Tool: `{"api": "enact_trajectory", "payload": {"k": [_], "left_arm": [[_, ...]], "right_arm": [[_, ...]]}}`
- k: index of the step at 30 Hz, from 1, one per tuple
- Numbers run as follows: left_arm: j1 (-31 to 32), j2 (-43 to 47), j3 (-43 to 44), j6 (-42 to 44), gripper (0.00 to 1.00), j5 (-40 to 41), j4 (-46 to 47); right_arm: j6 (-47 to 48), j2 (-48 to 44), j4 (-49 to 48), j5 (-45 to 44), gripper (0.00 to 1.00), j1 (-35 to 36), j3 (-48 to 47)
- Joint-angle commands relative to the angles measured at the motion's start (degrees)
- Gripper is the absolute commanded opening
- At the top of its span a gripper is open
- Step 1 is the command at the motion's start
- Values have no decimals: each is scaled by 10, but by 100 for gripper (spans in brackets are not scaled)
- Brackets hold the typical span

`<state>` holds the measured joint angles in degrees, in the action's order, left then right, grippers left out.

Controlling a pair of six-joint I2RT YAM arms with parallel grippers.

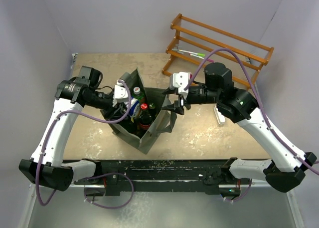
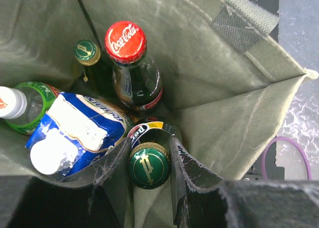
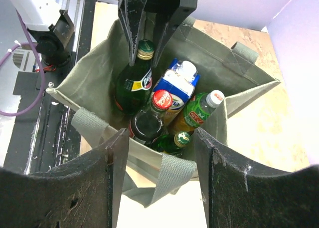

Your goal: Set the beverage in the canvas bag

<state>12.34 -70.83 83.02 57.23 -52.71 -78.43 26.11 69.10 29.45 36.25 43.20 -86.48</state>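
Observation:
I should now lower the dark green bottle point(image 3: 133, 87) with my left gripper until its base touches the bottom of the bag, because the bottle is upright in the free corner point(image 3: 126, 114) beside the blue-and-white carton.
The grey-green canvas bag point(image 1: 149, 135) stands open mid-table; it also shows in the left wrist view point(image 2: 209, 78) and the right wrist view point(image 3: 89, 83). My left gripper point(image 1: 125, 104) reaches into it, its jaws shut on the gold-and-green cap of a dark green bottle point(image 2: 148, 164) that hangs from them as it is lowered into the bag point(image 3: 132, 83). A red-capped cola bottle point(image 2: 125, 41), a blue-and-white carton point(image 2: 75, 133), a white-capped green tea bottle point(image 2: 25, 106) and a small green bottle point(image 2: 87, 52) lie inside. My right gripper point(image 1: 175, 107) is open and empty above the bag's right rim, over a loop handle point(image 3: 169, 170).
A wooden rack point(image 1: 219, 46) stands at the back right with a green-and-white item on its shelf. A small white object point(image 1: 219, 115) lies on the table under the right arm. Purple walls close in the table on both sides.

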Motion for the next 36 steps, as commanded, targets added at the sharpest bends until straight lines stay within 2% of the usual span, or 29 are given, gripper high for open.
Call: {"api": "enact_trajectory", "payload": {"k": [1,11,23,36], "left_arm": [[13,7,-8,14,0,2,43],[24,3,-47,13,0,50,57],[34,-16,-73,44,1,67,55],[77,-25,-93,43,6,116,68]], "right_arm": [[-7,-18,-26,26,58,-13,11],[-7,-33,-36,36,60,-26,34],[-11,-36,-45,46,62,-32,46],[-13,-31,-55,47,64,-34,53]]}}
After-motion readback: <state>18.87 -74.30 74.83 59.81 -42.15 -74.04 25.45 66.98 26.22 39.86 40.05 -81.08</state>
